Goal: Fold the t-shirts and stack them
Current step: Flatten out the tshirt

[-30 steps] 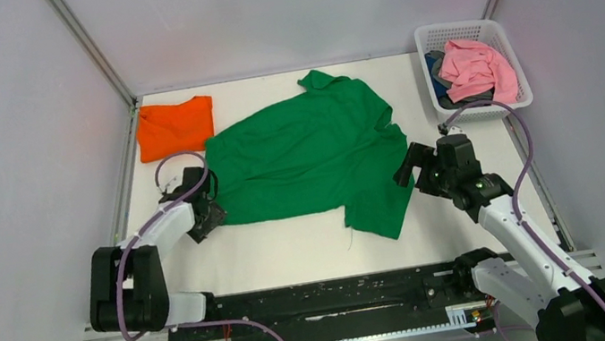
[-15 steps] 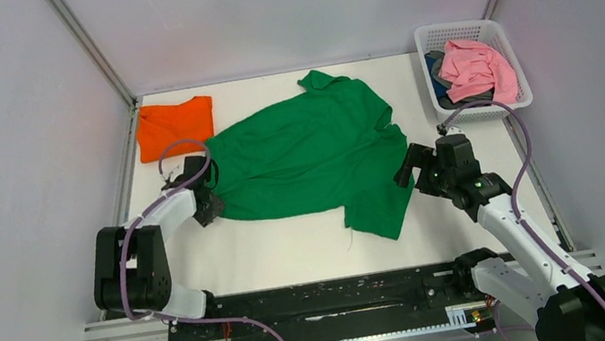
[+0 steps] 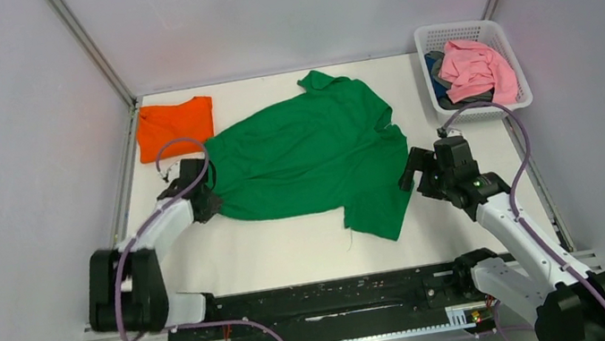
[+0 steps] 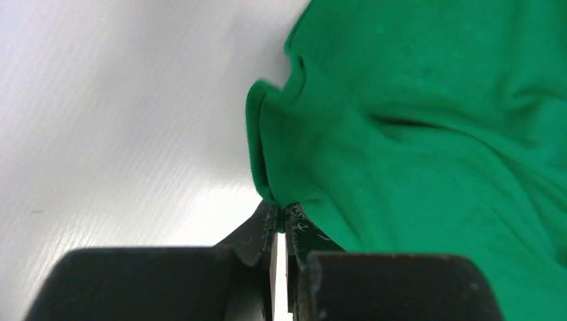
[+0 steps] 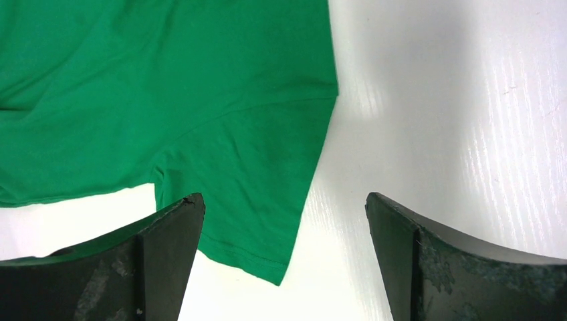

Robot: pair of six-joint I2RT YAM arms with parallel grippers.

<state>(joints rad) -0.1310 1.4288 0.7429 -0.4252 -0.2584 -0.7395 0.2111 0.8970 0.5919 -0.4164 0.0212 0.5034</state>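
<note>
My grippers are about to lift both ends of the green t-shirt (image 3: 301, 157), which will hang curtain-like, the far sleeve dangling lowest as it juts past its long far edge.
A large green t-shirt (image 3: 306, 156) lies spread and wrinkled across the middle of the white table. An orange t-shirt (image 3: 175, 125) lies folded at the back left corner. My left gripper (image 3: 212, 204) is shut on the green shirt's left edge; in the left wrist view a fold of green cloth (image 4: 287, 167) is pinched between the closed fingertips (image 4: 281, 212). My right gripper (image 3: 408, 171) stands open beside the shirt's right sleeve. In the right wrist view the sleeve hem (image 5: 267, 221) lies between the spread fingers (image 5: 284, 207), nearer the left one.
A white basket (image 3: 508, 49) at the back right holds a pink garment (image 3: 476, 69) and a grey-blue one (image 3: 439, 78). Grey walls enclose the table on three sides. A black rail (image 3: 327, 298) runs along the near edge.
My left gripper has moved onto the green shirt's left edge and shut on it. The right gripper has shifted slightly and stays open.
</note>
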